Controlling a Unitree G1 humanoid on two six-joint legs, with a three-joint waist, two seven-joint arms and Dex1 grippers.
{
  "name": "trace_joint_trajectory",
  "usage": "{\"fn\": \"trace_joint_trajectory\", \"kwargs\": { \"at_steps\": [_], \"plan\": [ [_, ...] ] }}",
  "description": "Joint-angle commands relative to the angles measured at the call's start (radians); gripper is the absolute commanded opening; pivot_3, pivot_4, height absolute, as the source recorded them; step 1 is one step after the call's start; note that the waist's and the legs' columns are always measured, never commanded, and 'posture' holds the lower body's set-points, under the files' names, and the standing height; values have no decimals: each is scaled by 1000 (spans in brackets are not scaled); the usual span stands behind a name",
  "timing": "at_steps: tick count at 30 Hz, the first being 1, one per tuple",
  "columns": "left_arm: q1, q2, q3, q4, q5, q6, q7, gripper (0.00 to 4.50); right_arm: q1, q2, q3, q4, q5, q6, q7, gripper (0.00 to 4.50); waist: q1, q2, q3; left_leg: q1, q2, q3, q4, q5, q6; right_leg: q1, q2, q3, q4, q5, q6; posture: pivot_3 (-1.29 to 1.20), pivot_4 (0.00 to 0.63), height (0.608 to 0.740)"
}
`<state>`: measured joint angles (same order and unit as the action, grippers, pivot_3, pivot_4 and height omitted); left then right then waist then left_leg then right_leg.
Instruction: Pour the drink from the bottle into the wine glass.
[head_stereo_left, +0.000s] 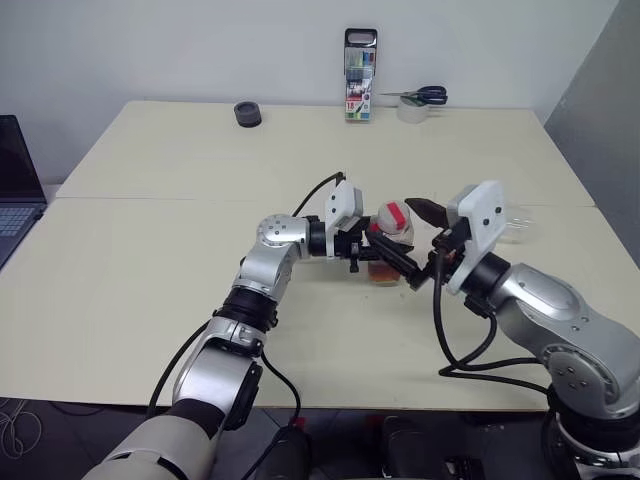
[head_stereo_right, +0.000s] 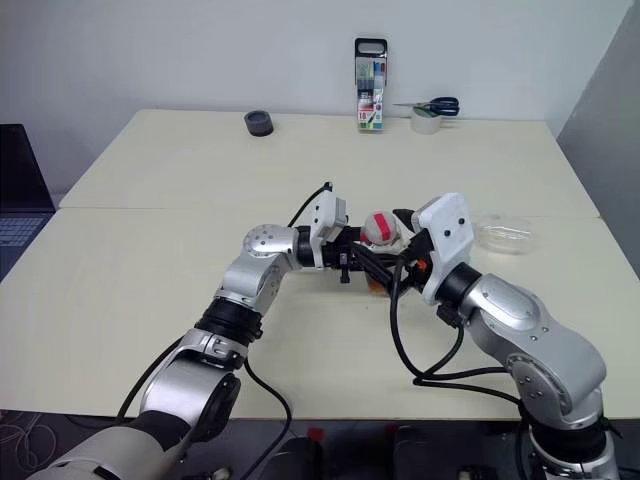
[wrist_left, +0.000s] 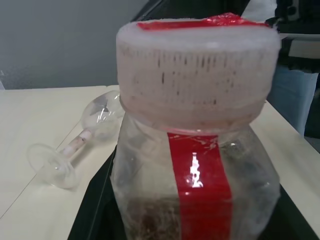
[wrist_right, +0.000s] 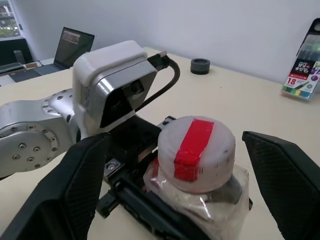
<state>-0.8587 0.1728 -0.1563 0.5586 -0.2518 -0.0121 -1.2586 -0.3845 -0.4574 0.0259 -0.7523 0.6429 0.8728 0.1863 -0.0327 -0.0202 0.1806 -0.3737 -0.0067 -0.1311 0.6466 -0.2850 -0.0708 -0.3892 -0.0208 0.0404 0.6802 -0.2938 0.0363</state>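
Observation:
My left gripper steadies the bottle's clear body while my right gripper should grip and twist the white cap (wrist_right: 196, 154) before pouring, because that cap closes the bottle's opening (wrist_right: 204, 188).
The bottle (head_stereo_left: 393, 235) stands roughly upright near the table's middle, with my left gripper (head_stereo_left: 400, 268) shut on its clear body. Its white cap (wrist_right: 196, 152) carries a strip of red tape, and more red tape runs down the body (wrist_left: 200, 185). The reddish-brown drink (head_stereo_left: 383, 273) sits low in the bottle. My right gripper (wrist_right: 175, 137) is open, one black finger (wrist_right: 75, 185) on each side of the cap without touching it. Behind my right arm, the wine glass (head_stereo_right: 505, 233) lies on its side on the table; its foot and stem (wrist_left: 75, 145) show in the left wrist view.
At the table's far edge stand a marker pack (head_stereo_left: 360, 75) and a tape roll (head_stereo_left: 412, 110) with scissors (head_stereo_left: 420, 96) on it. A small black round object (head_stereo_left: 247, 114) sits at the far left. A laptop (head_stereo_left: 15, 190) rests at the left edge.

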Motion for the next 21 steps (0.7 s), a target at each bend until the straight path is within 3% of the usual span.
{"fn": "trace_joint_trajectory", "kwargs": {
  "at_steps": [1,5,6,8,14,19,21],
  "plan": [
    [-27,-3,-1,-23,0,-23,-6,1762,-28,23,19,21,-66,-68,-4,4500,0,0,0,0,0,0,0,0,0,0,0,0,0,0,0,0,150,740],
    [-18,0,-3,-35,4,-21,-6,1762,-29,42,26,42,-112,-105,5,4500,0,0,0,0,0,0,0,0,0,0,0,0,0,0,0,0,150,740],
    [-16,2,-4,-37,5,-20,-7,1762,-28,42,28,44,-121,-109,9,4316,0,0,0,0,0,0,0,0,0,0,0,0,0,0,0,0,150,740],
    [-14,3,-4,-40,8,-19,-8,1762,-23,39,36,49,-144,-119,20,3845,0,0,0,0,0,0,0,0,0,0,0,0,0,0,0,0,150,740],
    [-11,5,-4,-47,10,-13,-10,1761,-11,35,62,53,-187,-141,51,1807,0,0,0,0,0,0,0,0,0,0,0,0,0,0,0,0,150,740],
    [-7,8,-6,-61,6,-7,-13,1761,0,29,70,64,-180,-136,96,1823,0,0,0,0,0,0,0,0,0,0,0,0,0,0,0,0,150,740],
    [-7,8,-7,-73,0,4,-17,1761,-13,-16,70,102,-166,-160,191,1823,0,0,0,0,0,0,0,0,0,0,0,0,0,0,0,0,150,740]
  ]
}}
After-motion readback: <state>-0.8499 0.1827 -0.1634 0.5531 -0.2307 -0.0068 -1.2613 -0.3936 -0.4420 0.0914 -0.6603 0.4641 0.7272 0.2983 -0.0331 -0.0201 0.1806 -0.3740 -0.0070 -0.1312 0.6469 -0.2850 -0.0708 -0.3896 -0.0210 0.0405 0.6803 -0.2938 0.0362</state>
